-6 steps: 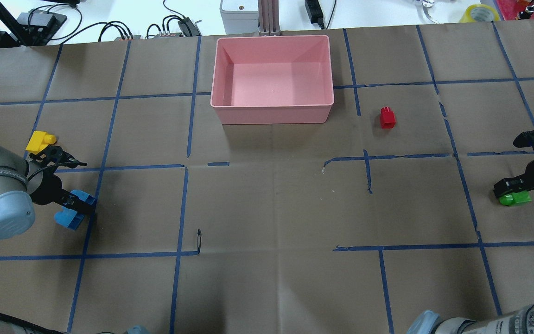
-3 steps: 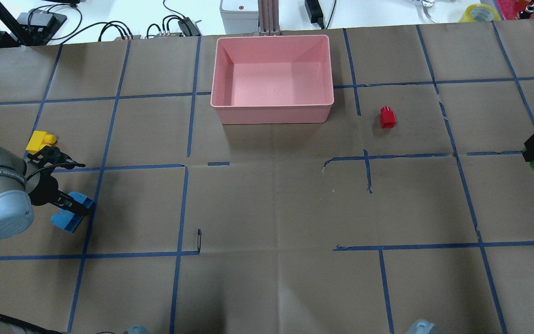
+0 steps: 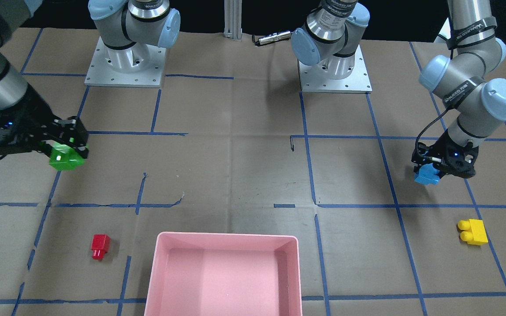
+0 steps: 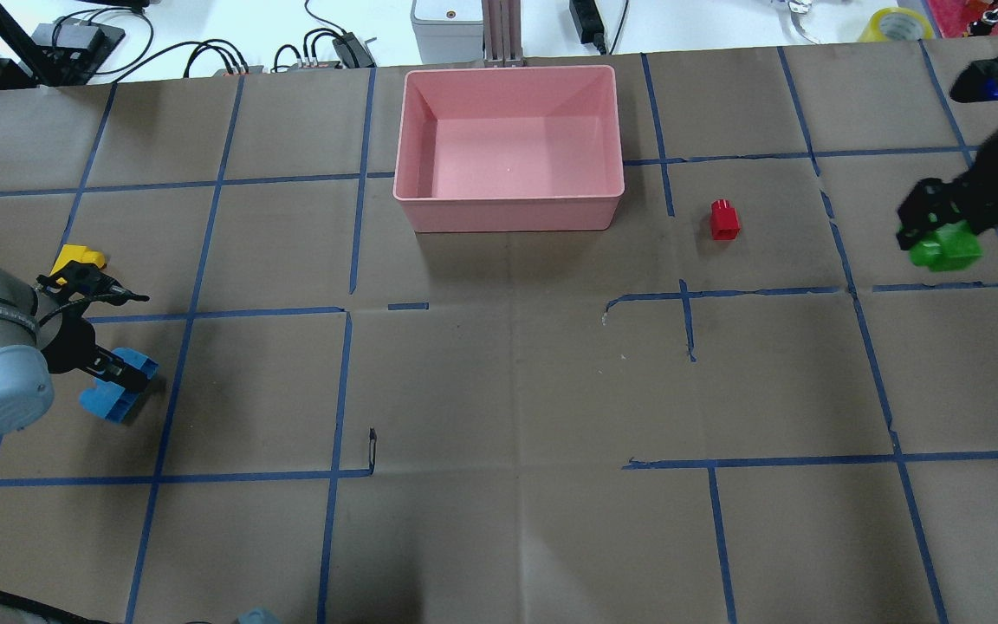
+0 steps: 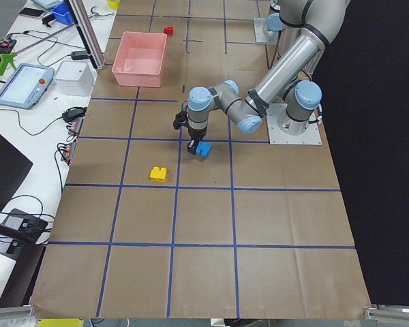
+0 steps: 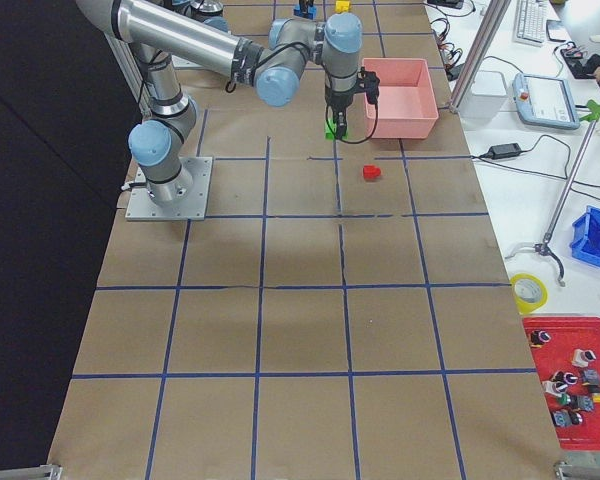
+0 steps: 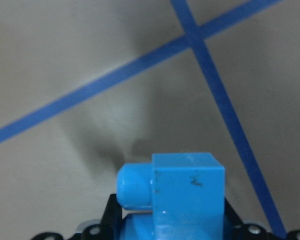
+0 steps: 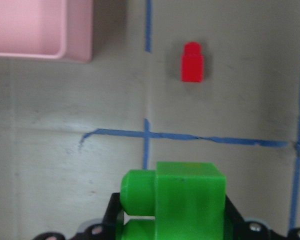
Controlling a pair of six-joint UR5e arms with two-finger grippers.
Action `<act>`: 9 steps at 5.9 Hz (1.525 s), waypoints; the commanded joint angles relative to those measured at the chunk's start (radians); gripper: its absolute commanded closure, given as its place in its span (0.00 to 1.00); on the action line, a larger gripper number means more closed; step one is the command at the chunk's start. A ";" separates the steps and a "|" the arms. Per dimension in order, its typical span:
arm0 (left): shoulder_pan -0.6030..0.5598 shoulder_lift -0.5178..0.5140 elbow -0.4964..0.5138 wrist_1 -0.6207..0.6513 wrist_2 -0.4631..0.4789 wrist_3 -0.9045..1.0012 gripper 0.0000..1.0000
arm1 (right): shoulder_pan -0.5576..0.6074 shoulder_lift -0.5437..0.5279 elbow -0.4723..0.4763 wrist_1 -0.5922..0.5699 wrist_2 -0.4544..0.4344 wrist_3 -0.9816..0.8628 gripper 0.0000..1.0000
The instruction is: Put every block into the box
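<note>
The light-blue block (image 3: 427, 174) and the green block are both going to the pink box (image 3: 225, 279). My left gripper should wait while my right gripper goes in first.
The pink box (image 4: 508, 204) stands empty at the table's far middle; it also shows in the front view (image 3: 225, 240). My left gripper (image 4: 111, 374) is shut on the light-blue block (image 4: 118, 397), lifted off the table at the left; the block shows at the bottom middle of the left wrist view (image 7: 182, 192). My right gripper (image 4: 932, 227) is shut on the green block (image 4: 945, 249), held in the air at the right; the block also shows in the right wrist view (image 8: 182, 200). The yellow block (image 4: 76, 256) lies behind my left gripper. The red block (image 4: 724, 219) lies right of the box.
Brown paper with blue tape lines covers the table (image 4: 508, 390). Cables, a grey device (image 4: 447, 26) and a tape roll (image 4: 896, 24) lie beyond the far edge. The arm bases (image 3: 125, 66) stand at the robot's side.
My right gripper has lifted the green block off the table and carried it away from the robot and leftwards, toward the box. My left gripper has moved slightly left and up with the blue block.
</note>
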State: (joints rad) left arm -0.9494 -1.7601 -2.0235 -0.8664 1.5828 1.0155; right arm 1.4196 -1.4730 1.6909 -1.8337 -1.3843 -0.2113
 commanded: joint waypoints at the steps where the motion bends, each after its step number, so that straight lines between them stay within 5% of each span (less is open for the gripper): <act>1: -0.027 0.037 0.305 -0.380 -0.007 -0.137 0.91 | 0.241 0.226 -0.255 -0.045 0.044 0.254 0.97; 2: -0.060 0.027 0.485 -0.592 -0.010 -0.285 0.91 | 0.313 0.353 -0.372 -0.100 0.044 0.358 0.96; 4: -0.161 0.013 0.636 -0.727 -0.068 -0.522 0.91 | 0.349 0.474 -0.461 -0.160 0.042 0.397 0.88; 5: -0.190 -0.013 0.647 -0.715 -0.090 -0.558 0.91 | 0.349 0.477 -0.462 -0.171 0.034 0.373 0.19; 6: -0.256 -0.060 0.704 -0.706 -0.090 -0.645 0.91 | 0.349 0.477 -0.467 -0.171 0.024 0.312 0.01; 8: -0.409 -0.256 0.951 -0.707 -0.081 -0.816 0.91 | 0.313 0.453 -0.475 -0.144 -0.043 0.200 0.01; 9: -0.489 -0.357 1.080 -0.710 -0.081 -0.912 0.91 | 0.255 0.385 -0.446 -0.071 -0.229 0.170 0.04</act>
State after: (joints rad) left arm -1.3600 -2.0128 -1.0726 -1.5733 1.5020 0.2022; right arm 1.7221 -1.0351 1.2247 -1.9616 -1.4690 0.0025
